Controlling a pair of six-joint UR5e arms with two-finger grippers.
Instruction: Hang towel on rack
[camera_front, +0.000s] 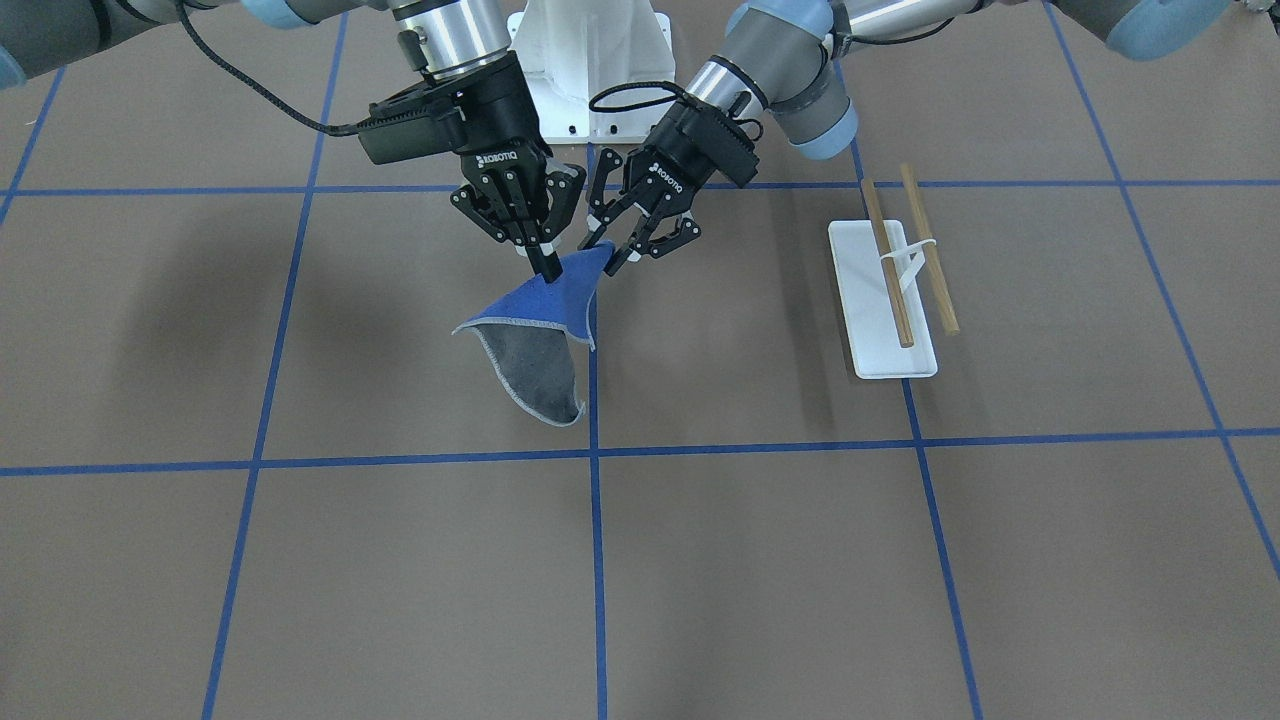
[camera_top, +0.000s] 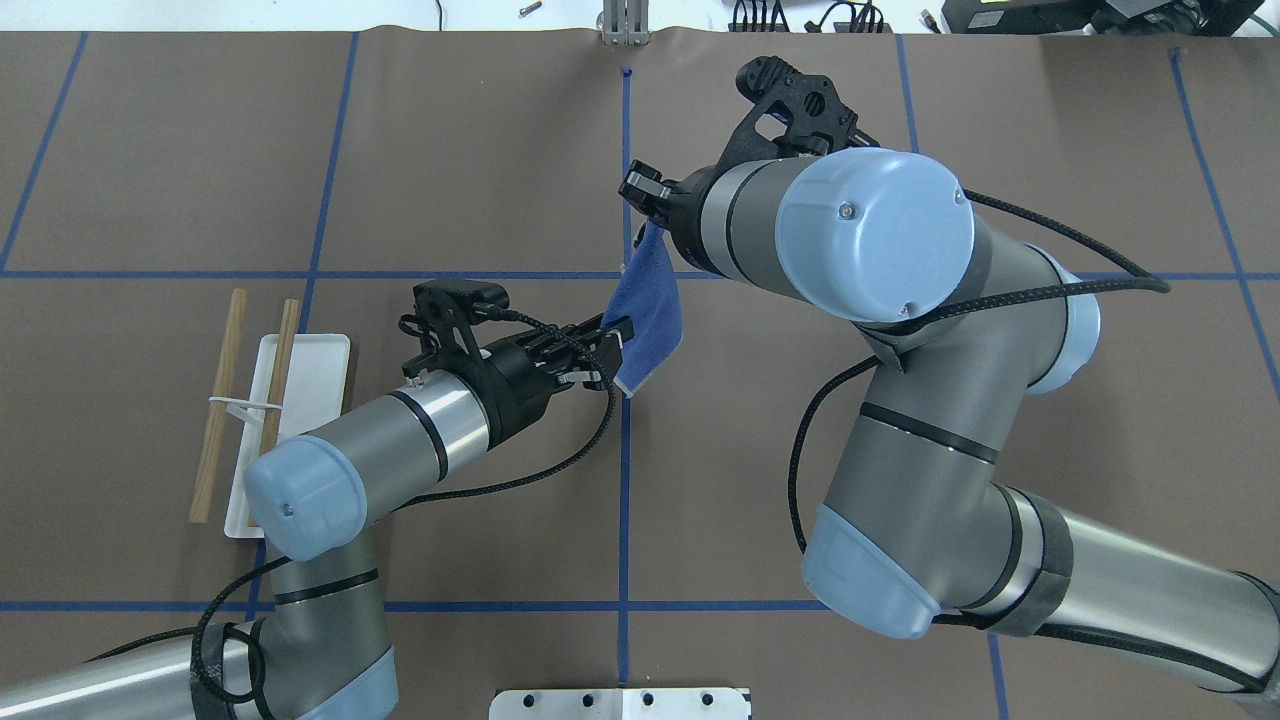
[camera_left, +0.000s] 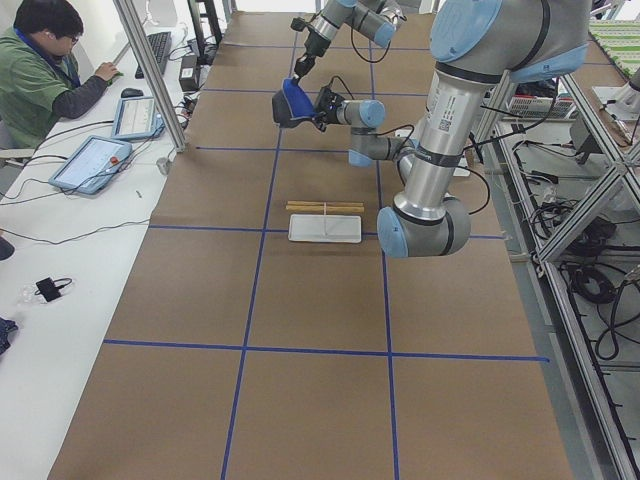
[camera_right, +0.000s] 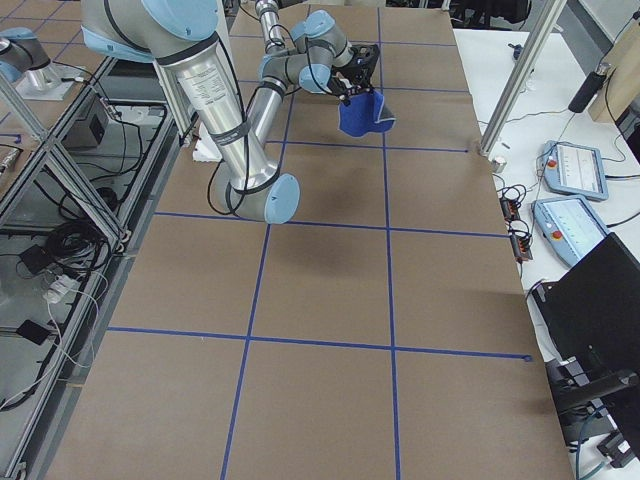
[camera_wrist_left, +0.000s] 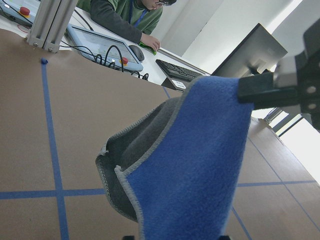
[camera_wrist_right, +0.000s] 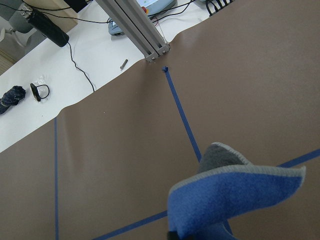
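Observation:
My gripper will carry the towel to the rack with the towel drooping in folds from its corner, because the towel's grey lower part sags and curls.
The towel, blue on one face and grey on the other, hangs above the table's middle. It also shows in the overhead view and in both wrist views. My right gripper is shut on its upper edge and holds it up. My left gripper is open, with its fingers on either side of the towel's neighbouring corner. The rack stands apart on my left side, with a white base and two wooden dowels; it also shows in the overhead view.
The big white bolted pedestal stands behind the grippers. Blue tape lines cross the brown table cover. An operator sits at a side desk with tablets. My left forearm lies close beside the rack.

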